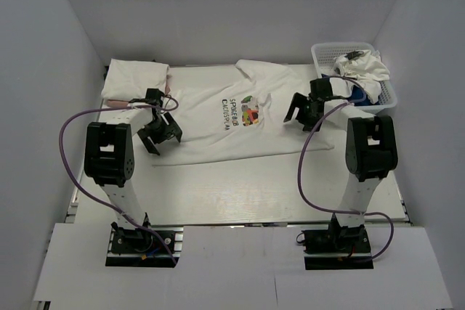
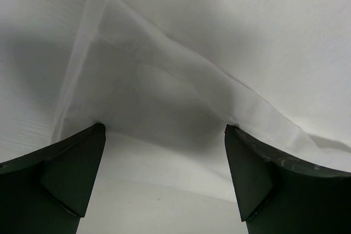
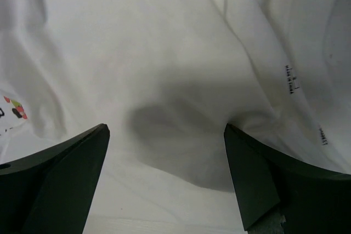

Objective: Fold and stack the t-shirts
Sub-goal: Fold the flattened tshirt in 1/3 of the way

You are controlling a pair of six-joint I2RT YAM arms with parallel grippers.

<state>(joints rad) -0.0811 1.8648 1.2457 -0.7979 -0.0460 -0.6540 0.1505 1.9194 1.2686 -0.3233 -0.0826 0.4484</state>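
I see the colourful cartoon print [image 1: 250, 110] facing up on limp, spread cloth, so the white t-shirt [image 1: 200, 128] will fold flat and hide it when I fold it.
A white t-shirt with a colourful cartoon print and dark lettering [image 1: 243, 112] lies spread flat across the middle of the table. A folded white t-shirt [image 1: 134, 79] lies at the far left, with a pink edge showing at its right side. My left gripper [image 1: 161, 134] is open, low over the spread shirt's left edge; the left wrist view shows a folded cloth edge [image 2: 181, 86] between its jaws. My right gripper [image 1: 301, 112] is open, low over the shirt's right part; white cloth [image 3: 170, 119] fills the right wrist view.
A white plastic basket [image 1: 327, 51] at the far right holds crumpled white cloth [image 1: 363, 70]. White walls enclose the table on three sides. Purple cables loop beside both arms.
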